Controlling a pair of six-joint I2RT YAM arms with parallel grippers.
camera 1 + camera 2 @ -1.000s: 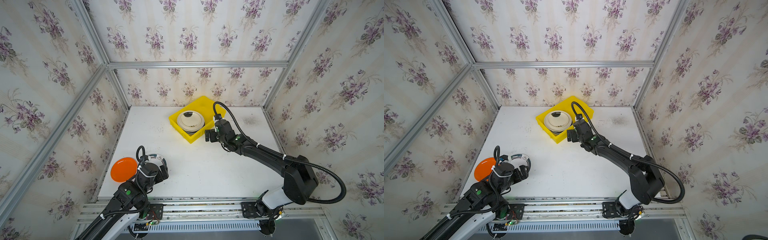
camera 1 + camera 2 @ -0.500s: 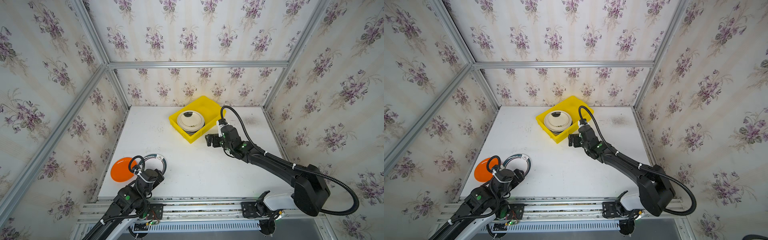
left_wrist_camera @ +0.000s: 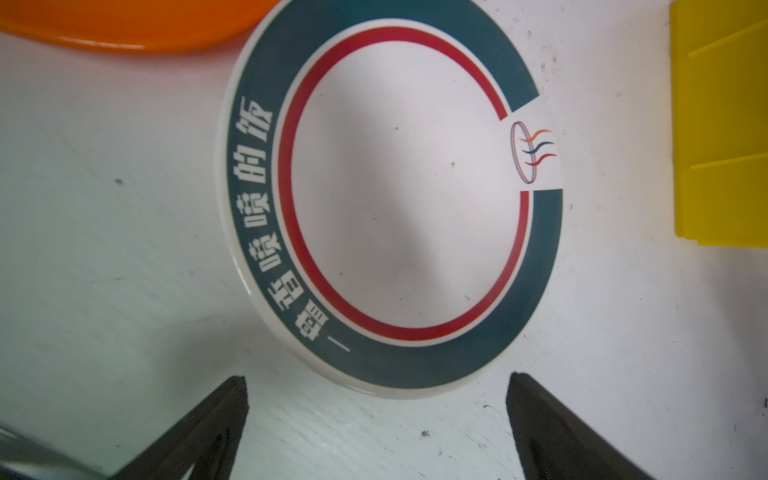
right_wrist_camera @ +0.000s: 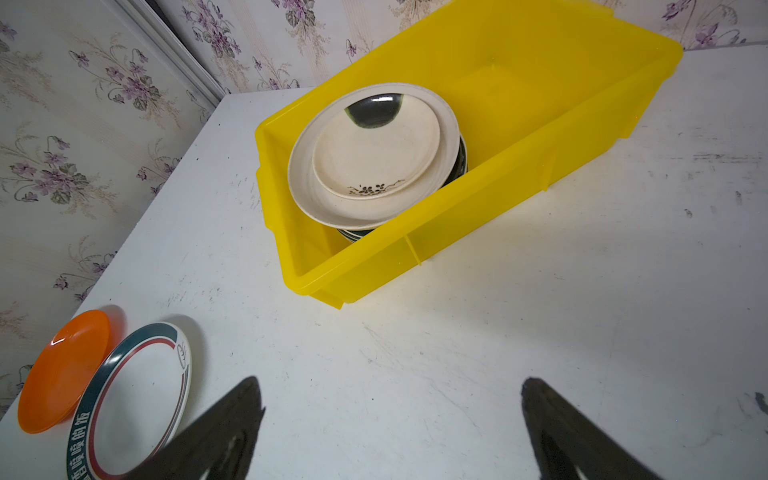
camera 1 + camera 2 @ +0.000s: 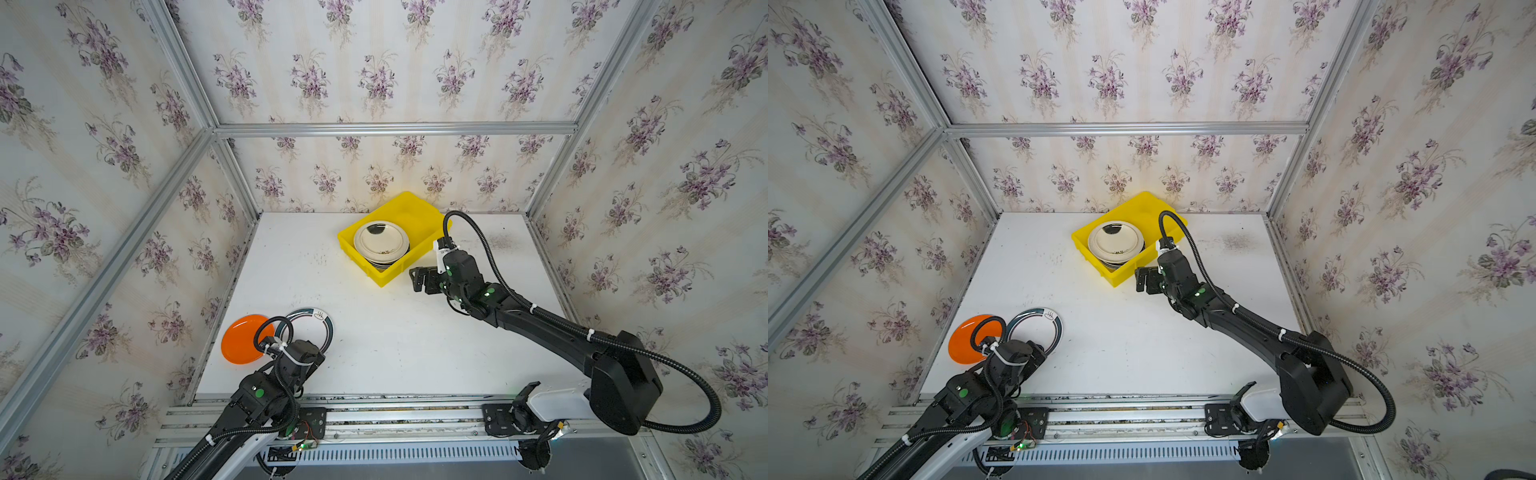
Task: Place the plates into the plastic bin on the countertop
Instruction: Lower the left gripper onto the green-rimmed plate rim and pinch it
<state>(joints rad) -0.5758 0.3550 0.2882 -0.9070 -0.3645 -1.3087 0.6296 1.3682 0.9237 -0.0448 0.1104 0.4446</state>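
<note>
This edge (image 3: pixel 360 386) lies clear of the orange plate, ahead of the open fingers, so my left gripper should keep moving in and close on the green-rimmed plate's near edge (image 3: pixel 336 372).
The yellow plastic bin (image 5: pixel 399 266) (image 5: pixel 1129 268) (image 4: pixel 415 249) stands at the back of the white countertop (image 5: pixel 395 340), holding a stack of plates topped by cream ones (image 5: pixel 381 244) (image 4: pixel 374 153). At the front left lie a white plate with a dark green rim (image 5: pixel 320 328) (image 5: pixel 1038 328) (image 3: pixel 407 195) and, touching it, an orange plate (image 5: pixel 241 338) (image 3: pixel 124 25). My left gripper (image 3: pixel 376 386) is open, and the green-rimmed plate's near edge reaches just between its tips. My right gripper (image 5: pixel 419 278) (image 4: pixel 390 395) is open and empty, beside the bin's front corner.
Floral walls with aluminium framing close in the countertop on three sides. The orange plate (image 4: pixel 62 370) lies near the left edge next to the wall. The aluminium rail (image 5: pixel 395 411) runs along the front. Bare countertop lies between the two arms.
The left gripper drew back toward the front edge, uncovering more of the green-rimmed plate. The right gripper slid a little away from the bin toward the front. Both stayed open.
</note>
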